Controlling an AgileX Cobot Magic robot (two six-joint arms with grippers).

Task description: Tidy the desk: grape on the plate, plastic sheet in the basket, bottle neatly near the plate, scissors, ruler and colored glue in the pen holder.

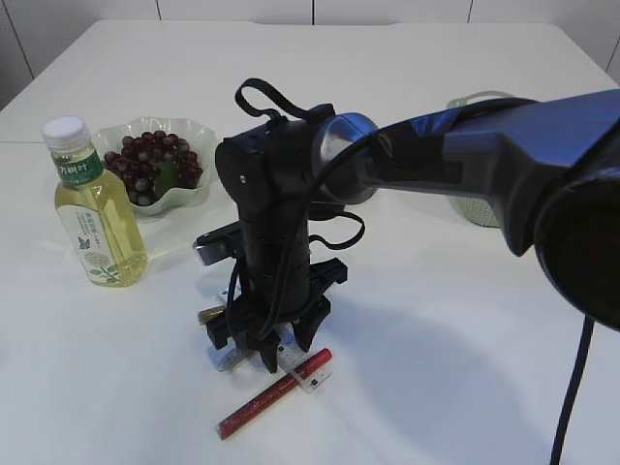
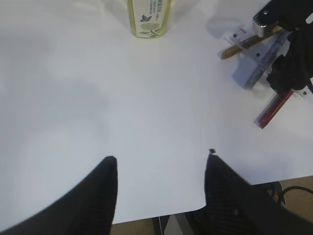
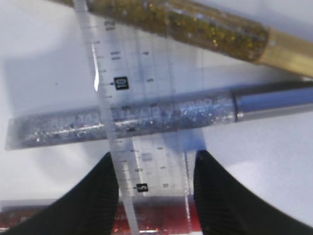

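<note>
The clear ruler (image 1: 309,375) is on top, lying across the glitter glues (image 3: 144,118), so it will come up by itself when I lift and the glitter glues will stay where they are.
My right gripper (image 1: 283,354) (image 3: 156,166) is open and low over the table, with one finger on either side of a clear ruler (image 3: 146,78) (image 1: 315,373). The ruler lies across a silver glitter glue (image 3: 58,129), a gold one (image 3: 186,22) and a red one (image 1: 276,392) (image 3: 161,218). My left gripper (image 2: 160,159) is open and empty above bare table near the front edge. The bottle (image 1: 92,208) (image 2: 149,17) of yellow drink stands upright left of the plate (image 1: 199,131), which holds the grapes (image 1: 155,165). The scissors, pen holder and plastic sheet are out of view.
A pale green basket (image 1: 480,208) stands at the back right, mostly hidden behind my right arm. The left wrist view shows the right gripper (image 2: 288,73) over the glue sticks at its far right. The table's front edge (image 2: 161,215) runs just under my left gripper.
</note>
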